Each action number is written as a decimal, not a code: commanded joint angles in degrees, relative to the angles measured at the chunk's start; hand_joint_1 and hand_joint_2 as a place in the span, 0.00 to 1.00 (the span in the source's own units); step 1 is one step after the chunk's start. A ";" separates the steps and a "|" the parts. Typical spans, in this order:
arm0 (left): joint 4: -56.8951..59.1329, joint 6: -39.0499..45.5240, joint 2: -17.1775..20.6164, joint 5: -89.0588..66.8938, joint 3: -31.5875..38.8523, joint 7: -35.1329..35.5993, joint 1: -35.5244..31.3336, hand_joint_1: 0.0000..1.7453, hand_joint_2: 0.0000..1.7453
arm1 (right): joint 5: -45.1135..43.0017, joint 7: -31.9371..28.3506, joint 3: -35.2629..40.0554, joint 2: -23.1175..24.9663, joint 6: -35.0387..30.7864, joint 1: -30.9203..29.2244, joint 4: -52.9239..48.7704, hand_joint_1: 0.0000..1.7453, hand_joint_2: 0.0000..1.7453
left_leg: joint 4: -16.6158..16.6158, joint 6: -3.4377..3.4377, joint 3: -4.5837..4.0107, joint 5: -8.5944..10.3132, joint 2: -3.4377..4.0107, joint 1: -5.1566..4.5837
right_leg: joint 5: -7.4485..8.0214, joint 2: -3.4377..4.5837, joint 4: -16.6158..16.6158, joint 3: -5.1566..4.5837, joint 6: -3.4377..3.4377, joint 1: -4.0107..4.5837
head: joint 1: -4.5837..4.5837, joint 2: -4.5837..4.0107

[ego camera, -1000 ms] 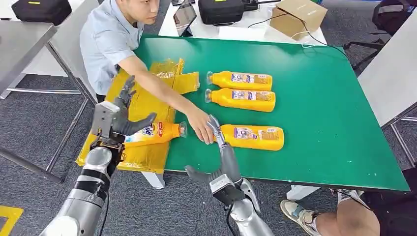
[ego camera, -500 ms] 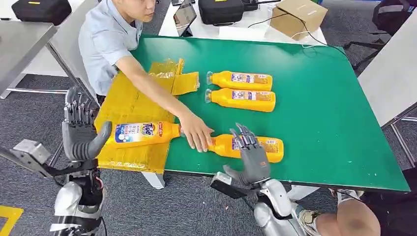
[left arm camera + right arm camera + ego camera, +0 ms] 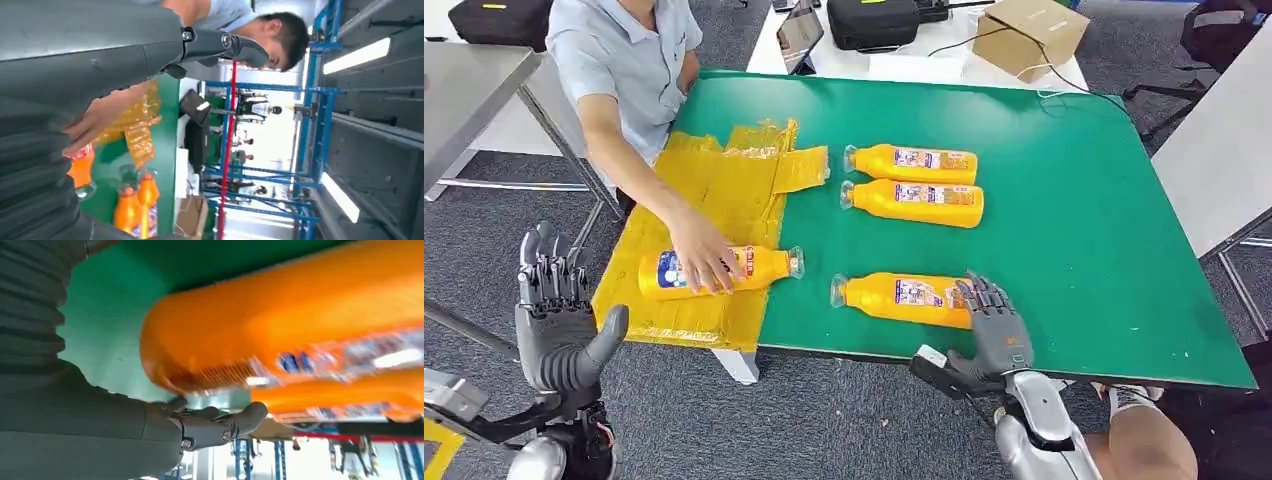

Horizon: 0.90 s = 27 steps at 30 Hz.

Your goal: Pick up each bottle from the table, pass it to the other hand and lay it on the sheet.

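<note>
The bottle on the yellow sheet shows a blue label (image 3: 672, 268), so the robot should expect the same label hidden under the nearest bottle (image 3: 904, 298) when it turns that bottle.
Several orange bottles lie on the green table (image 3: 1074, 200). One bottle (image 3: 764, 266) rests on the yellow sheet (image 3: 714, 195) with a person's hand (image 3: 699, 262) on it. The nearest bottle (image 3: 904, 297) lies by the table's front edge; my right hand (image 3: 996, 330) stands open at its base end, fingers spread, and the bottle (image 3: 280, 325) looms close in the right wrist view. Two more bottles (image 3: 914, 162) (image 3: 914, 202) lie side by side further back. My left hand (image 3: 559, 320) is open, raised off the table's left side, holding nothing.
A person in a light blue shirt (image 3: 624, 60) leans over the table's left end. A cardboard box (image 3: 1029, 35) and a black case (image 3: 874, 20) sit on the white table behind. Someone's knee and shoe (image 3: 1114, 440) are at the front right.
My left hand drew back up and left, away from the sheet. The person's hand moved from the near bottle to the bottle on the sheet. My right hand shifted right to the near bottle's base.
</note>
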 commanded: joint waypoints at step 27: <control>8.37 -1.46 0.28 2.37 -3.96 0.28 -5.84 0.00 1.00 | 0.90 -4.18 4.88 1.78 9.13 -20.18 40.03 0.99 1.00 | -0.07 -0.05 0.78 -0.04 0.26 0.03 | 0.02 0.17 -0.11 0.65 -0.06 0.05 | 0.00 0.00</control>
